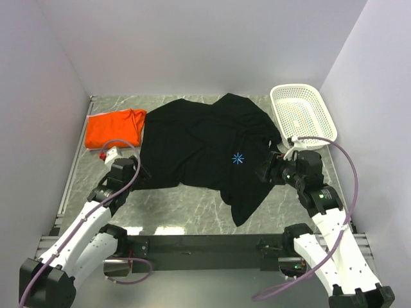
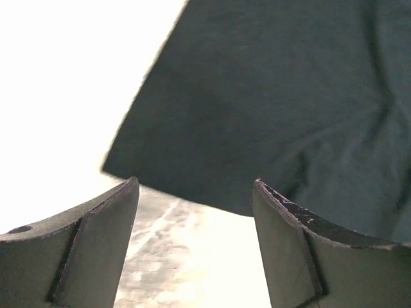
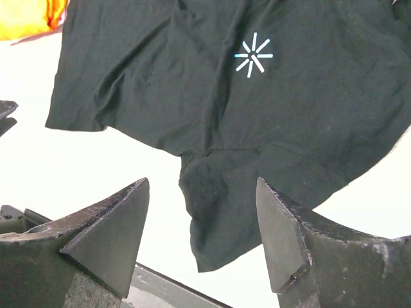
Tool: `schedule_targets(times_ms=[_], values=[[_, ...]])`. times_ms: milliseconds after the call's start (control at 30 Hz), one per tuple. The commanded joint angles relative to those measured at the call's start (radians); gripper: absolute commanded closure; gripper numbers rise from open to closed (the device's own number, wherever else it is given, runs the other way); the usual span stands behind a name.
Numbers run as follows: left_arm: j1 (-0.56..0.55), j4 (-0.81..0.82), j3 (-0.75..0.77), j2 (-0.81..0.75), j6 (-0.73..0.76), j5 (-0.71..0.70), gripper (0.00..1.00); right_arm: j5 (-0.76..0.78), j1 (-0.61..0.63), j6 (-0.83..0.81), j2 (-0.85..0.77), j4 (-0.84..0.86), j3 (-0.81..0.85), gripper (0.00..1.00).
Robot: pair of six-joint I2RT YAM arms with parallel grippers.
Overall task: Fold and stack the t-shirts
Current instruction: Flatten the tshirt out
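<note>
I expect the black t-shirt's near edge point(image 1: 159, 187) to straighten out while the far sleeve stays in place when I pull the edge's left corner to the left, because the edge point(image 1: 183, 184) lies limp and wavy.
A large black t-shirt point(image 1: 205, 147) with a light-blue starburst mark point(image 1: 238, 158) lies spread and rumpled across the middle of the table. Folded at the far left is the orange t-shirt point(image 1: 114, 128). My left gripper point(image 1: 133, 172) hovers open at the black shirt's left edge point(image 2: 257, 115), nothing between its fingers point(image 2: 96, 244). At the shirt's right side my right gripper point(image 1: 266, 168) stands open above the cloth. In its wrist view the black shirt point(image 3: 257, 128), the starburst point(image 3: 253, 54) and a corner of the orange shirt point(image 3: 26, 16) show beyond the spread fingers point(image 3: 289, 237).
A white mesh basket point(image 1: 302, 112) stands at the back right, just behind my right arm. The marbled tabletop point(image 1: 186, 205) shows bare in front of the black shirt. White walls close in the table on three sides.
</note>
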Motion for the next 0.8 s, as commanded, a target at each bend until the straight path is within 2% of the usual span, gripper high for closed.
schedule_targets(times_ms=[0, 167, 567, 767], values=[[0.020, -0.010, -0.029, -0.016, -0.092, -0.055, 0.24, -0.027, 0.009, 0.004, 0.028, 0.059, -0.018, 0.26], [0.045, -0.031, -0.030, 0.060, -0.143, -0.110, 0.26, -0.038, 0.013, 0.015, 0.062, 0.101, -0.051, 0.26], [0.096, 0.024, -0.076, 0.171, -0.188, -0.055, 0.41, -0.043, 0.021, 0.009, 0.062, 0.141, -0.068, 0.26], [0.099, 0.051, -0.079, 0.237, -0.180, -0.040, 0.44, -0.046, 0.021, 0.003, 0.074, 0.156, -0.071, 0.26]])
